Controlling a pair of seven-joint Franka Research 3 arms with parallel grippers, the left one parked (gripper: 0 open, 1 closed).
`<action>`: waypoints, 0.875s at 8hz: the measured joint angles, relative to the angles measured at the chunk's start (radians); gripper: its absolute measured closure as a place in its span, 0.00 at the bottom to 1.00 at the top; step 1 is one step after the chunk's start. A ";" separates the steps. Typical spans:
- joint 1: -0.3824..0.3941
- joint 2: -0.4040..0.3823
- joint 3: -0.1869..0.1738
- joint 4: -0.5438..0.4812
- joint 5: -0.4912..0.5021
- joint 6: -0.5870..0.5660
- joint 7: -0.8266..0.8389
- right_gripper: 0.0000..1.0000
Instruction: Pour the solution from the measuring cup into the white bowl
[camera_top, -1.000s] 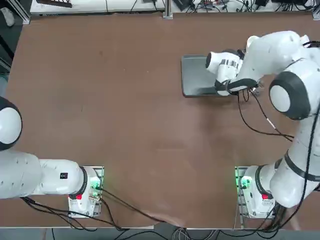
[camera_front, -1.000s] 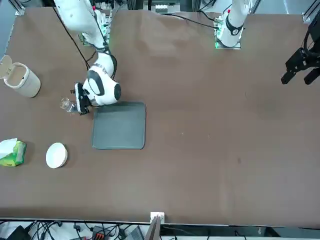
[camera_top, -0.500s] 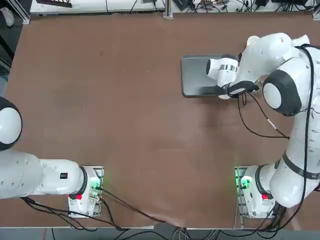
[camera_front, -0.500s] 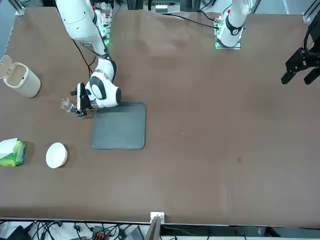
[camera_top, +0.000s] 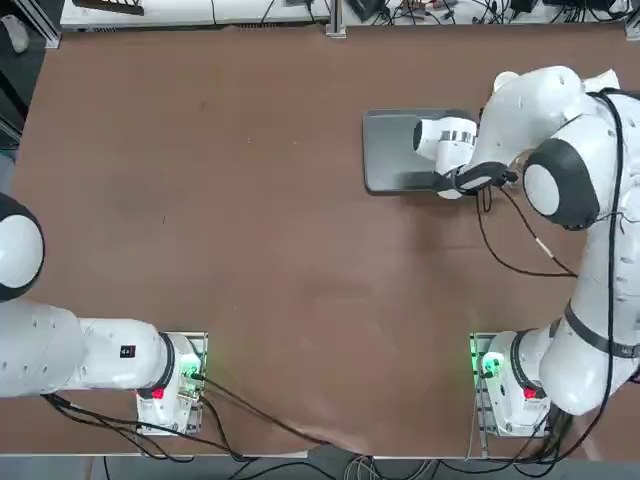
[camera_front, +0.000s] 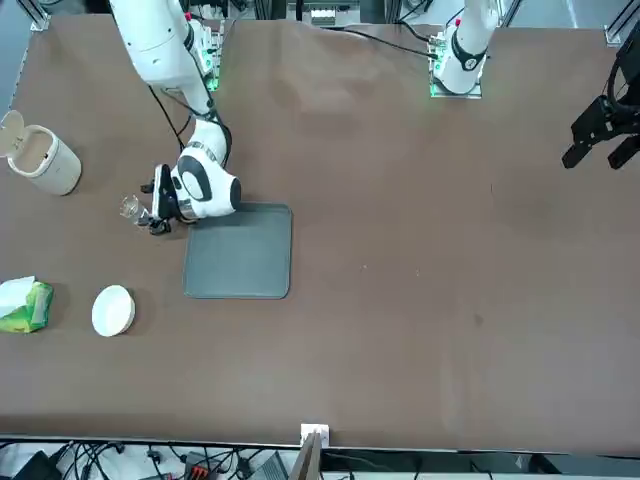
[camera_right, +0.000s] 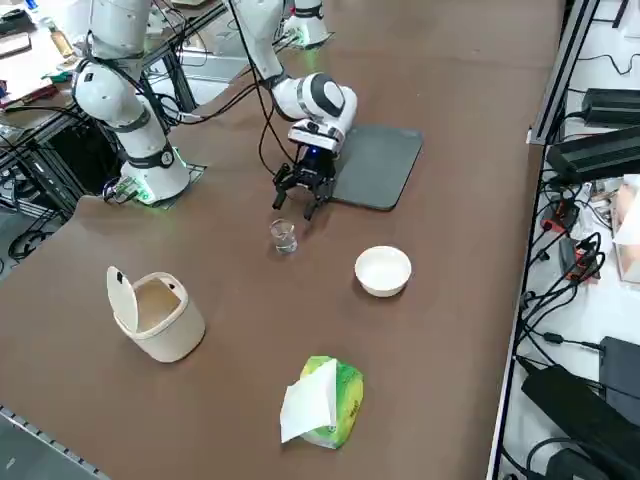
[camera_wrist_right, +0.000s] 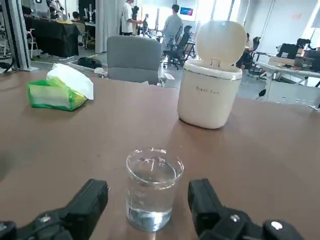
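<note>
The liquid (camera_wrist_right: 149, 212) is clear and flat, so I expect the measuring cup (camera_front: 135, 209) to empty in a thin stream when I tilt it over the white bowl.
The measuring cup (camera_wrist_right: 152, 189) is a tiny clear glass, upright on the brown table and partly filled with clear liquid. It also shows in the front view (camera_front: 130, 207) and the right side view (camera_right: 284, 236). My right gripper (camera_wrist_right: 148, 192) is low over the table and open, with its black fingers (camera_wrist_right: 91, 201) on either side of the line to the cup and short of touching it. It points at the cup in the front view (camera_front: 153, 206) and the side view (camera_right: 299, 198). The white bowl (camera_front: 113, 310) (camera_right: 383, 270) stands apart, beyond the cup.
A grey tray (camera_front: 238, 250) (camera_right: 375, 165) (camera_top: 395, 150) lies just beside my wrist. A cream-white trash can with an open lid (camera_front: 40, 158) (camera_right: 160, 315) (camera_wrist_right: 212, 95) and a green-and-white packet (camera_front: 25, 305) (camera_right: 322, 400) (camera_wrist_right: 57, 90) stand past the measuring cup. People sit in the room beyond.
My right wrist has shifted slightly at the tray's edge, bringing the gripper a little closer to the measuring cup. The fingers stayed open and the cup has not moved.
</note>
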 joint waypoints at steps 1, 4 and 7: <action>-0.006 0.014 0.000 0.000 -0.006 0.007 0.012 0.01; -0.020 0.040 -0.001 0.001 -0.012 0.039 0.042 0.01; -0.043 0.057 -0.001 0.001 -0.046 0.055 0.082 0.01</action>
